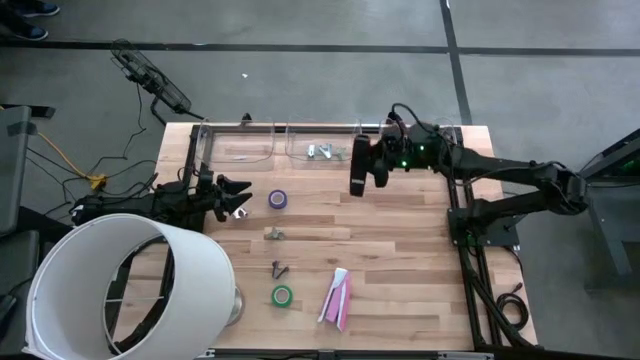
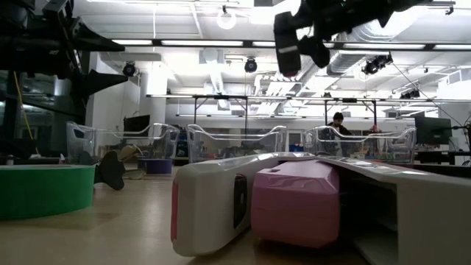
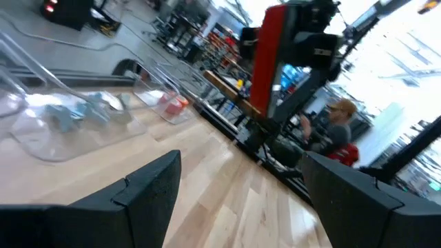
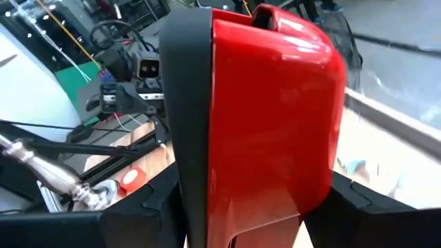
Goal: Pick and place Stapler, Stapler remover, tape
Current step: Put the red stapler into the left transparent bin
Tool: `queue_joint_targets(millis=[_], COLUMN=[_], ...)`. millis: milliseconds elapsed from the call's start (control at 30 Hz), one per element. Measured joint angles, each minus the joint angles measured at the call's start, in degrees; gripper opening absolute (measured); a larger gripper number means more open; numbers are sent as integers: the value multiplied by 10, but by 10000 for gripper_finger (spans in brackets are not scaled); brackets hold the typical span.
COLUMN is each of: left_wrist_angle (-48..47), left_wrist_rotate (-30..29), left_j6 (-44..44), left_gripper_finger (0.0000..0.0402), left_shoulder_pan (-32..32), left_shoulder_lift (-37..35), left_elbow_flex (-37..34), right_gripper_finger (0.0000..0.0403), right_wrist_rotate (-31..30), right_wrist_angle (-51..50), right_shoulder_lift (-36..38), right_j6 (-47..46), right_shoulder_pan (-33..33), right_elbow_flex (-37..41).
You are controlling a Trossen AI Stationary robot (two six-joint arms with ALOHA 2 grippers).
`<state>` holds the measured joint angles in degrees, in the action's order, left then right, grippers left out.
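Note:
The empty bin (image 1: 240,148) is on my left gripper's side, a long way from the stapler (image 1: 359,172) in my right gripper, so next I hand the stapler over to my left gripper.
My right gripper (image 1: 372,166) is up over the far middle of the table, shut on a red and black stapler (image 4: 275,103), also seen as stapler (image 1: 357,166). My left gripper (image 1: 244,197) waits open at the left, level, with nothing between its fingers (image 3: 138,200). A purple tape (image 1: 278,199) lies flat just right of it. A green tape (image 1: 282,295) lies flat near the front edge. A small dark stapler remover (image 1: 277,268) lies between them. A pink and white stapler lies on its side at the front. My right gripper pinches the stapler between its two fingers, one on the black side (image 4: 185,200) and one on the red side (image 4: 322,189). The fingers come roughly level from the table's right and lie across the stapler. The stapler is lifted clear of the table.
Clear plastic bins (image 1: 320,150) stand in a row along the far edge, one with small items inside. A big white round shade (image 1: 130,285) covers the near left corner. Another small metal piece (image 1: 275,233) lies mid-table. Bare wood shows on the right half.

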<state>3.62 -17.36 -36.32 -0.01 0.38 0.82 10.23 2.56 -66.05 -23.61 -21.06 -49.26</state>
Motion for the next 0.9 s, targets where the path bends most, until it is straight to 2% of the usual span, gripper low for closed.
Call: queue_joint_targets(millis=[300,567,800,900], left_wrist_angle=[0,4,86,81], left_wrist_rotate=[-25,-68,-71,-79], left_j6=[0,-11,16,39], left_gripper_finger=[296,296,296,296], left_shoulder_pan=[0,0,0,0], left_shoulder_lift=[0,0,21,55], left_elbow_flex=[0,0,4,23], right_gripper_finger=[207,207,207,207], right_wrist_rotate=[-1,11,102,151], right_wrist_angle=[-62,-65,-34,-7], right_shoulder_lift=[-83,-129,-130,-130], right_j6=[54,57,71,72], right_shoulder_pan=[0,0,-19,-31], right_elbow_flex=[-107,-122,-123,-123])
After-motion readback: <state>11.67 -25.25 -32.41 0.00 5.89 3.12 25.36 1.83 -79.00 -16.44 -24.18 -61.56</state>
